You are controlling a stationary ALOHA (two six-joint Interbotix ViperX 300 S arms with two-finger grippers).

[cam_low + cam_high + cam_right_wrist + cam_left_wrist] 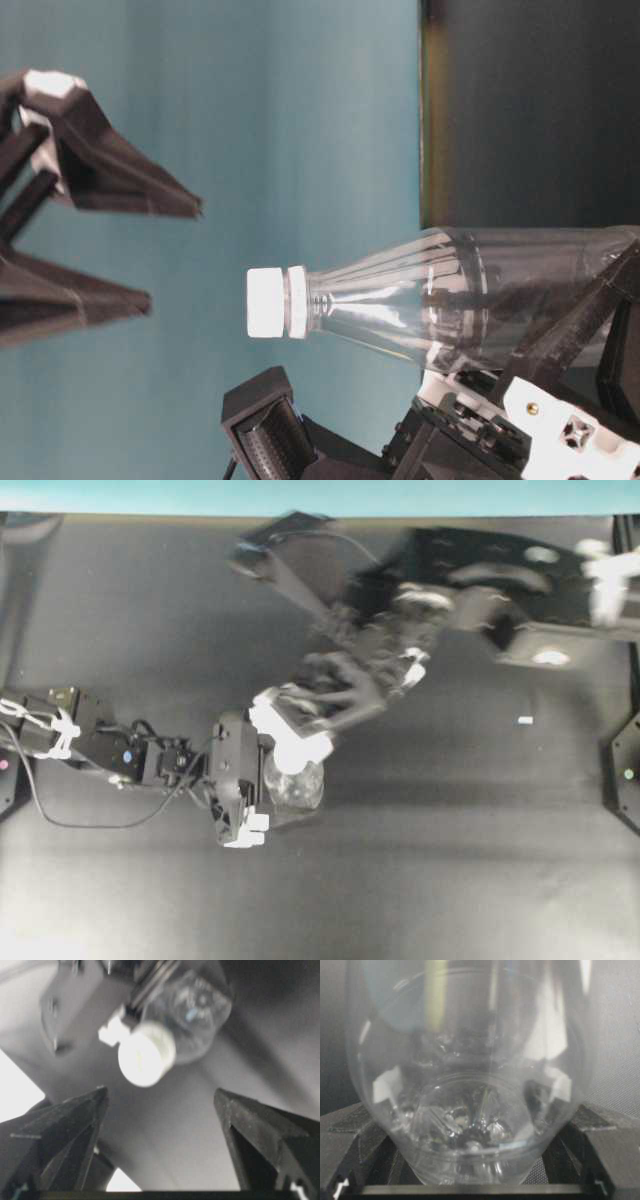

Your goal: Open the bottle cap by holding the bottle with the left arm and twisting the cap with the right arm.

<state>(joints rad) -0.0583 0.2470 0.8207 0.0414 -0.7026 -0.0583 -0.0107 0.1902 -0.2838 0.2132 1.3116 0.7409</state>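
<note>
My gripper will turn the white bottle cap when it twists, but the cap will stay on the bottle's neck, because it is still screwed onto the end of the neck and needs more than one twist.
The clear bottle stands with its lower body gripped between the black fingers of my left gripper. In the left wrist view the bottle fills the frame, and the left gripper is shut on its base. The white bottle cap sits on the neck, untouched. My right gripper is open, and its two pointed fingers are a short way off the cap's end. In the right wrist view the cap lies beyond the wide-apart fingers of the right gripper, with nothing between them.
The right arm is motion-blurred in the overhead view and reaches in from the top right. A small white scrap lies on the dark table. A teal wall stands behind.
</note>
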